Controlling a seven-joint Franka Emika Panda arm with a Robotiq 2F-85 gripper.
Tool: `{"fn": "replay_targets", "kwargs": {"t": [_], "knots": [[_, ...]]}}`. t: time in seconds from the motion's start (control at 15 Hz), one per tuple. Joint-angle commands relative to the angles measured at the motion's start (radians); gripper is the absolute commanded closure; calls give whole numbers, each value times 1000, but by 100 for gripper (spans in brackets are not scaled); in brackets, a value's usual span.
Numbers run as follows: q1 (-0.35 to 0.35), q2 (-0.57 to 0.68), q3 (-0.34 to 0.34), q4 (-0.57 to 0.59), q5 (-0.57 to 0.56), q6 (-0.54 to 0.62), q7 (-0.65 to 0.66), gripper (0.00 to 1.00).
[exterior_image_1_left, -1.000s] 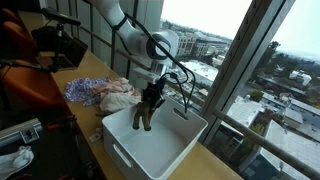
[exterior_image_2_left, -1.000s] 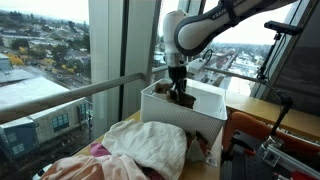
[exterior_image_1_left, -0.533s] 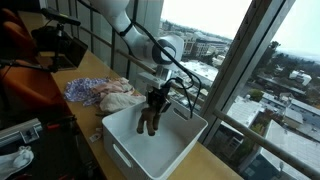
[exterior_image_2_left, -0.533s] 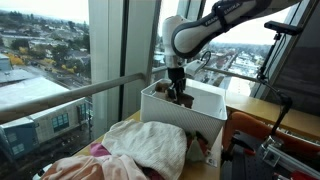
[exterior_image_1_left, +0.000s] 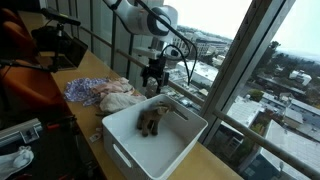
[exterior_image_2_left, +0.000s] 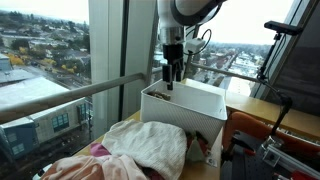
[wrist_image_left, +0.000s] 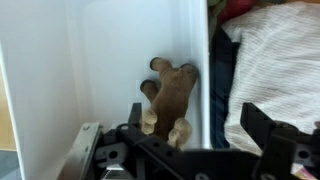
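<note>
My gripper should next move across and down to the cloth's edge (exterior_image_2_left: 172, 166) and close there, since it is open with the white cloth lying uncovered (exterior_image_2_left: 148, 143) beside the white bin.
A brown plush toy (exterior_image_1_left: 152, 122) lies on the floor of the white bin (exterior_image_1_left: 150, 160), against one wall. My gripper (exterior_image_1_left: 153, 78) hangs open above the bin with nothing between its fingers, clear of the toy. In an exterior view the gripper (exterior_image_2_left: 170, 78) stands just over the bin's (exterior_image_2_left: 185, 112) far rim, and the toy shows inside the bin. The wrist view looks straight down on the toy (wrist_image_left: 172, 95) between the spread black fingers (wrist_image_left: 262, 122) of the gripper (wrist_image_left: 175, 130).
A pile of clothes (exterior_image_1_left: 105, 92) lies on the wooden table beside the bin, seen as the clothes pile (exterior_image_2_left: 140, 145) and the striped cloth (wrist_image_left: 270, 60). Window glass runs close behind the bin. An orange chair (exterior_image_1_left: 25, 85) stands at the table's edge.
The gripper opened and let go of the plush toy, which dropped flat into the bin. The arm then rose above the bin's rim.
</note>
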Motion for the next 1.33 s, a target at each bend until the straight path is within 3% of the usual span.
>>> {"fn": "replay_targets", "kwargs": {"t": [0.0,0.47,0.87,1.13,1.2,1.27], "knots": [[33,-60,53,-59,24,-3,7,0],[118,29,141,-159,8,168,-45,0],[193,139,141,-209,-93,221,-106,0],[225,230,131,-182,-165,221,-118,0],[227,246,127,-176,-177,218,-117,25],[233,254,120,-173,-195,211,-110,26]]}}
